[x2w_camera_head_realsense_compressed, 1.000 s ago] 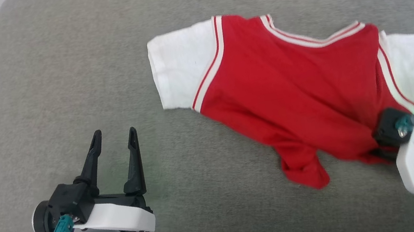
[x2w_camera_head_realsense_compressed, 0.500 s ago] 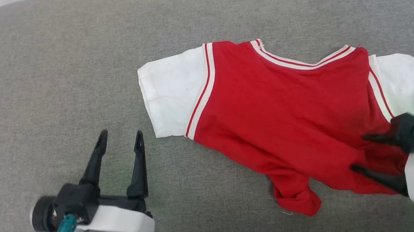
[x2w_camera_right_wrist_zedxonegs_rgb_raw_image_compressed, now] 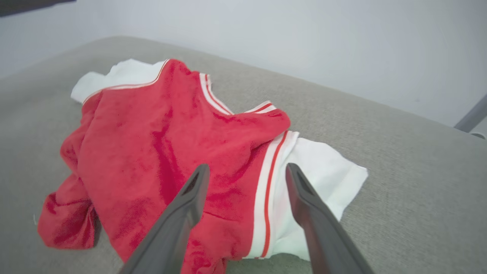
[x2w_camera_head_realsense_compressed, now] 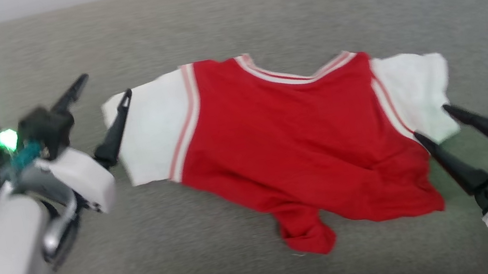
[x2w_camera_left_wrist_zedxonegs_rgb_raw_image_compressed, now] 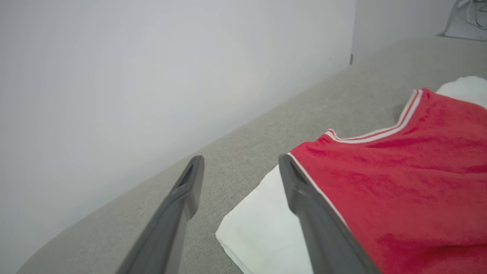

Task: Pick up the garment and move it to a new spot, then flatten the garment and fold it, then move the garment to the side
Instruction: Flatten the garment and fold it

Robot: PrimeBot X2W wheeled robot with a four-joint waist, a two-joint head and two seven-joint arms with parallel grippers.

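The red body stops short in a bunched tail, so the garment will open out much longer when I pick it up by its sleeves.
The garment is a red shirt with white sleeves and striped trim, lying rumpled on the grey cushion, its lower hem bunched into a tail toward me. No lettering shows. My left gripper is open, raised at the left white sleeve; one finger overlaps the sleeve's edge. My right gripper is open and empty beside the right sleeve and red side seam, holding nothing.
The grey fabric surface stretches wide around the shirt. A pale wall runs along its far edge. A grey metal leg stands beyond the surface at the right in the right wrist view.
My right gripper went from shut on the red hem to open and drew back off the shirt. My left arm rose up to the left sleeve. The camera also shifted.
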